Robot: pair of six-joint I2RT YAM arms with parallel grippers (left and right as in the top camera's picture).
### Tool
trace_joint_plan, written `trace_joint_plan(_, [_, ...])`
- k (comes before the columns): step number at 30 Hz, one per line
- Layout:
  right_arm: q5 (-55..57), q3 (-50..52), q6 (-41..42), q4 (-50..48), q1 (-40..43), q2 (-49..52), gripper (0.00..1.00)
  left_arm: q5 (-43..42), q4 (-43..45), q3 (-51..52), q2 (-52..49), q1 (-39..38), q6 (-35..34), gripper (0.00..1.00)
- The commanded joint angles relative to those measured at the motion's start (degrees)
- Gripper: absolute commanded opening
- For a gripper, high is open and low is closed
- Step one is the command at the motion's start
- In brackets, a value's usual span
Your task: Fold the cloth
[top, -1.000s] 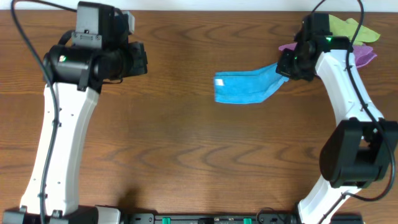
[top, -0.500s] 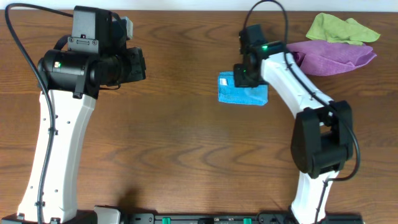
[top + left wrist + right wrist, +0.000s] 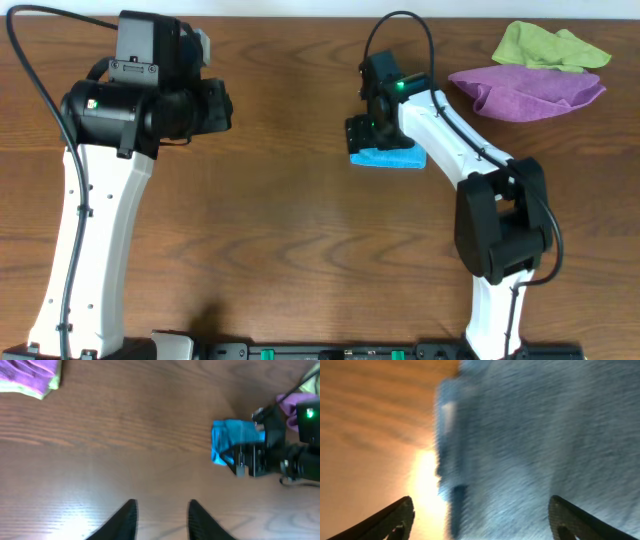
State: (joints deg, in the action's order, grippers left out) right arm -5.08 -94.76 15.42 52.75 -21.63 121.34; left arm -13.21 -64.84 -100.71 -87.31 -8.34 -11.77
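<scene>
Next, I back my right gripper clear, because it covers the end of the off-centre sky-blue cloth (image 3: 359, 158), and I should pull the cloth to the middle (image 3: 322, 155) with my left gripper.
The cloth (image 3: 392, 158) lies folded into a small sky-blue rectangle on the table, right of centre. My right gripper (image 3: 362, 135) hovers over its left end. In the right wrist view its fingers (image 3: 390, 520) stand wide apart, and the cloth (image 3: 545, 435) fills the view beneath them with nothing pinched. My left gripper (image 3: 215, 105) is far off to the left. Its jaws (image 3: 160, 512) are open over bare wood. The left wrist view also shows the cloth (image 3: 232, 435) with the right gripper (image 3: 257, 455) at its edge.
A purple cloth (image 3: 530, 88) and a lime-green cloth (image 3: 548, 45) lie bunched at the back right corner. In the left wrist view, another purple cloth (image 3: 25, 372) with a lime-green edge sits at the top left.
My right gripper swept left from the back right, carrying the cloth's long end over onto itself, and its jaws have opened. The left arm has stayed in place.
</scene>
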Motion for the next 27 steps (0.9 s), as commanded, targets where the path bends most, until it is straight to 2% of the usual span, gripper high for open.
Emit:
trace_joint_plan(1, [-8.46, -3.85, -1.4, 1.62, 0.39, -2.08, 0.87, 1.7, 1.79, 1.55, 0.31, 0.55, 0.11, 0.45])
trace_joint_plan(3, [-10.45, -7.06, -3.96, 4.11, 1.53, -3.93, 0.8, 1.11, 3.63, 3.3, 0.24, 0.55, -0.24, 0.53])
trace_joint_plan(5, [-10.14, -9.86, -5.84, 6.64, 2.95, -6.12, 0.67, -1.84, 6.29, 6.01, 0.09, 0.55, -0.24, 0.62])
trace_joint_plan(6, [-9.62, -10.78, -6.51, 7.48, 3.87, -7.26, 0.54, -3.8, 7.8, 7.58, -0.04, 0.55, -0.24, 0.66])
trace_joint_plan(7, [-8.2, -11.37, -6.49, 8.2, 4.94, -8.52, 0.19, -6.16, 9.7, 9.42, -0.26, 0.55, -0.24, 0.69])
trace_joint_plan(8, [-6.58, -11.45, -6.14, 8.52, 6.03, -9.64, 0.02, -8.46, 11.54, 11.13, -0.48, 0.52, -0.24, 0.72])
trace_joint_plan(13, [-3.48, -11.28, -3.19, 12.33, 12.59, -11.37, 0.01, -21.62, 24.24, 21.18, -4.59, 0.39, -2.08, 0.97])
trace_joint_plan(17, [-4.39, -8.83, -2.56, 13.44, 16.46, -10.1, 0.01, -34.23, 35.34, 24.48, -11.93, -0.17, -2.86, 0.95])
trace_joint_plan(21, [-4.42, -4.22, -2.05, 11.15, 17.94, -8.48, 0.02, -35.12, 42.84, 24.48, -19.58, -2.95, -7.67, 0.95])
trace_joint_plan(27, [-4.44, 2.21, 0.35, 5.35, 18.1, -4.61, 0.02, -34.95, 51.47, 24.46, -25.75, -8.72, -10.6, 0.95])
